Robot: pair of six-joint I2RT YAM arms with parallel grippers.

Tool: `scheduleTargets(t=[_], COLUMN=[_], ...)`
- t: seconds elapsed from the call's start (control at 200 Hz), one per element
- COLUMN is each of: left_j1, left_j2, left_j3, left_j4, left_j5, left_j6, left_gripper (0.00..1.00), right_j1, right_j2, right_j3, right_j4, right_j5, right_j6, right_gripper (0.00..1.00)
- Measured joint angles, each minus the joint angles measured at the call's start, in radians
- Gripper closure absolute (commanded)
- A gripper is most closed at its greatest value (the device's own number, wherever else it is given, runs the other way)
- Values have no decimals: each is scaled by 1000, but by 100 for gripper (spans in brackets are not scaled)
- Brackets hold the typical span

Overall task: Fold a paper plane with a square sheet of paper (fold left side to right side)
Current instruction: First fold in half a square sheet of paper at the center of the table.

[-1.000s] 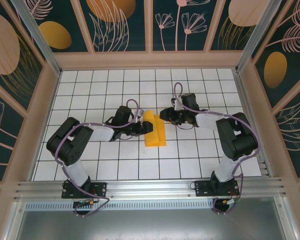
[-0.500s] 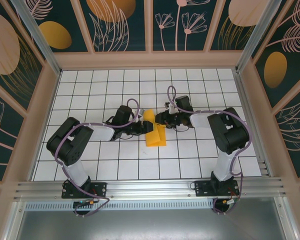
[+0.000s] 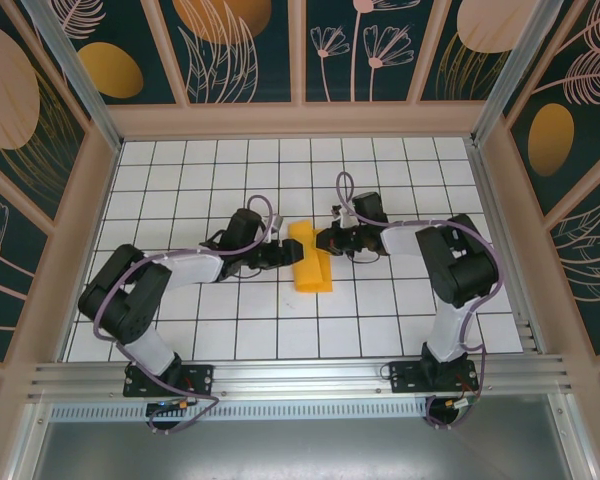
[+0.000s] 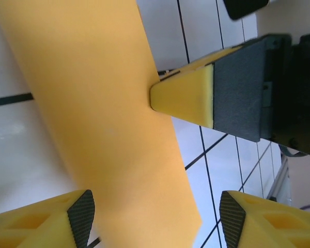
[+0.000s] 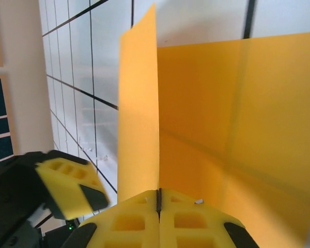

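I should back my right gripper off while my left gripper pushes the flap (image 3: 305,262) over to the bottom layer's edge (image 3: 330,281), as the paper's flap stands short of it.
The orange sheet of paper (image 3: 310,260) lies folded into a narrow strip in the middle of the white tiled table, with one flap (image 5: 139,103) standing upright. My right gripper (image 3: 326,240) is at the strip's right side, shut (image 5: 158,199) on the bottom edge of that flap. It appears in the left wrist view as a yellow wedge (image 4: 183,98) touching the paper's edge. My left gripper (image 3: 279,256) is at the strip's left side, open (image 4: 157,219), and the paper (image 4: 108,119) runs between its two fingertips without touching the right one.
The tiled table (image 3: 180,180) is boxed in by a wooden frame with patterned panels (image 3: 300,118). An aluminium rail (image 3: 300,375) carrying both arm bases runs along the near edge. Bare tiles lie all round the paper.
My right gripper moved left to the paper and shut on its raised flap. The left arm drew back a little to the left, and its jaws stayed open.
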Motion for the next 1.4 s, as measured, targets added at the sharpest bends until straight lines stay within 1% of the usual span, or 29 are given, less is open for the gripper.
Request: scheduleTargets(t=[0.12, 0.26, 0.41, 0.596, 0.691, 0.796, 0.871, 0.976, 1.086, 1.161, 1.401], left_j1=[0, 0, -15, -40, -48, -53, -55, -56, -61, -64, -84], left_j2=[-18, 15, 90, 145, 156, 167, 179, 188, 192, 196, 218], left_j3=[46, 81, 113, 143, 156, 168, 175, 183, 193, 199, 249], left_j4=[-86, -143, -166, -180, -180, -180, -183, -193, -209, -217, -262], left_j5=[-82, -133, -151, -159, -159, -159, -162, -168, -182, -189, -219], left_j6=[-1, -13, -34, -55, -63, -66, -66, -68, -69, -69, -68], left_gripper=[34, 36, 38, 44, 47, 49, 50, 53, 55, 55, 55], right_j1=[-18, -19, -19, -19, -20, -20, -25, -35, -50, -63, -119], right_j2=[-10, -13, -21, -39, -43, -44, -48, -68, -109, -141, -217], right_j3=[-8, -12, -25, -49, -58, -64, -66, -70, -72, -72, -92], right_j4=[-17, -29, -40, -43, -43, -44, -47, -54, -77, -98, -159], right_j5=[13, 21, 40, 54, 61, 65, 68, 84, 111, 137, 214], right_j6=[-12, -16, -19, -20, -20, -26, -26, -33, -43, -56, -88], right_gripper=[100, 100, 100, 99, 96, 92, 82, 71, 62, 60, 57])
